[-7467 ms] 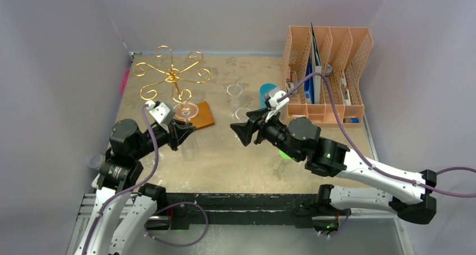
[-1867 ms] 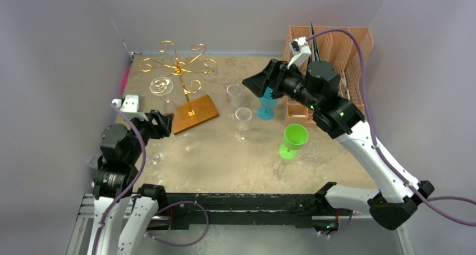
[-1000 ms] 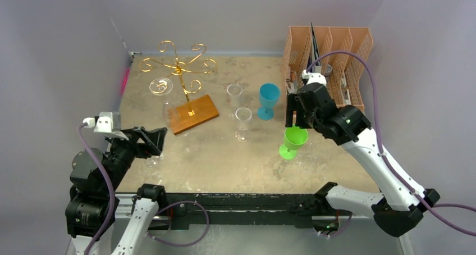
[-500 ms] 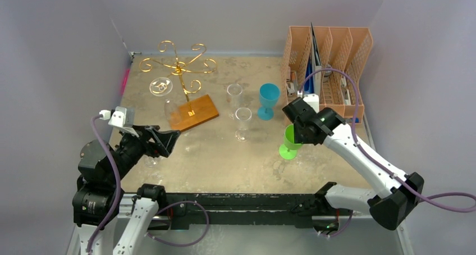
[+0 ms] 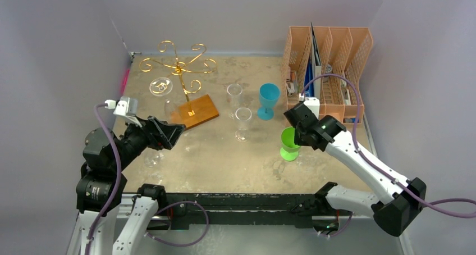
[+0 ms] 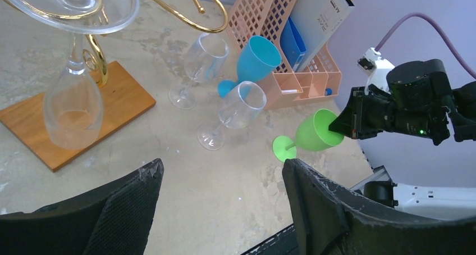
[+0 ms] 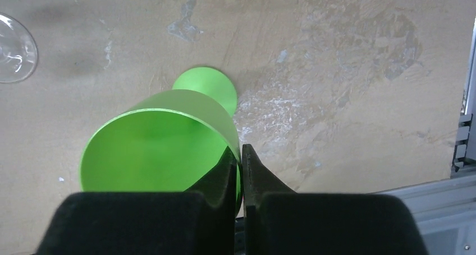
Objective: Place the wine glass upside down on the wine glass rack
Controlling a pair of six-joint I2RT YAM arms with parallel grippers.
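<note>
The green wine glass is foot down, its rim (image 5: 286, 129) in my right gripper, so my left gripper should grasp its stem (image 6: 291, 146) before turning it onto the rack.
The green wine glass (image 5: 289, 138) stands right of centre, leaning a little (image 6: 314, 134). My right gripper (image 5: 298, 136) is shut on its rim, one finger inside the bowl and one outside (image 7: 240, 151); the round foot (image 7: 205, 87) shows beyond the bowl. The wine glass rack (image 5: 178, 68), gold wire on a wooden base (image 5: 193, 113), stands at the back left. A clear glass (image 6: 73, 103) hangs upside down from one of its arms. My left gripper (image 5: 168, 132) hovers open over the front left of the table (image 6: 222, 165), holding nothing.
Two clear wine glasses (image 5: 234, 92) (image 5: 243, 117) and a blue one (image 5: 269, 98) stand upright mid-table between the rack and the green glass. An orange file organiser (image 5: 328, 58) fills the back right corner. Grey walls close the left, back and right sides.
My right gripper has come down from the back left and shut on the green glass's rim. My left arm has pulled back from the rack, then edged toward the middle.
</note>
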